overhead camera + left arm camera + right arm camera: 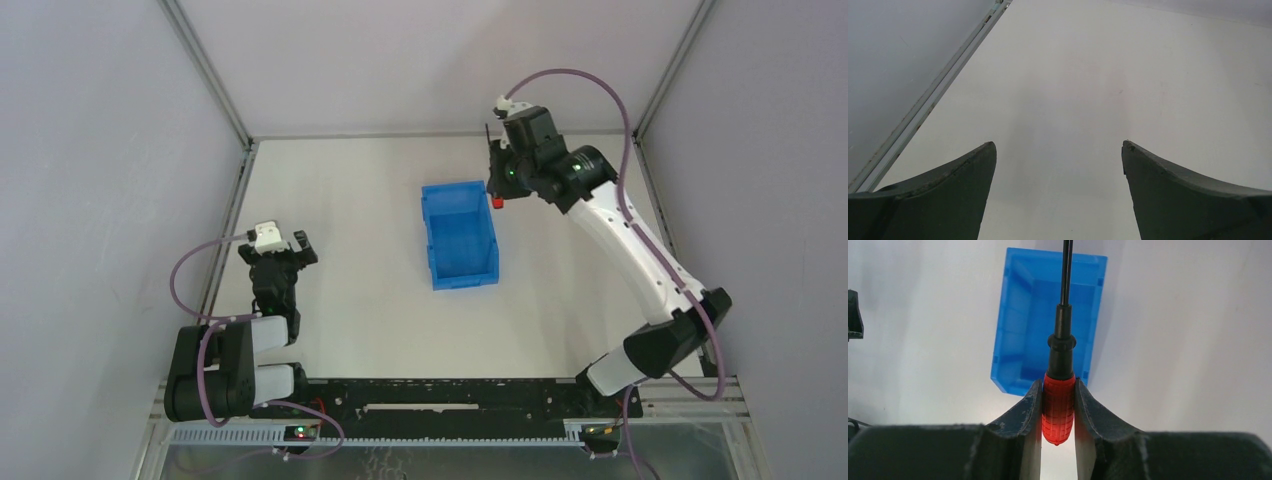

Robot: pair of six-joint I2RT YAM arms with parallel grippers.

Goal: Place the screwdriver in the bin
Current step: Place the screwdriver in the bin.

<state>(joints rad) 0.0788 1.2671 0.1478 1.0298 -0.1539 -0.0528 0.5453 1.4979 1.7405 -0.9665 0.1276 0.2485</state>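
The screwdriver's dark shaft [488,134] lines up with the bin's long side, so the robot's right gripper goes on moving the screwdriver into the open bin [463,243] until the screwdriver's handle is inside.
The bright blue bin [460,236] stands open-topped near the middle of the table, seen from above as the bin [1048,320] in the right wrist view. My right gripper [1058,385] is shut on the red handle of the screwdriver [1058,407], whose dark shaft points out over the bin. From the top, the right gripper [497,190] hangs raised beside the bin's far right corner, with the red end of the screwdriver [498,201] showing. My left gripper [300,246] rests open at the left, with nothing between its fingers [968,175].
A metal frame rail [938,87] runs along the table's left edge next to the grey side wall. Grey walls close the table at the back and both sides. Purple cables loop from both arms.
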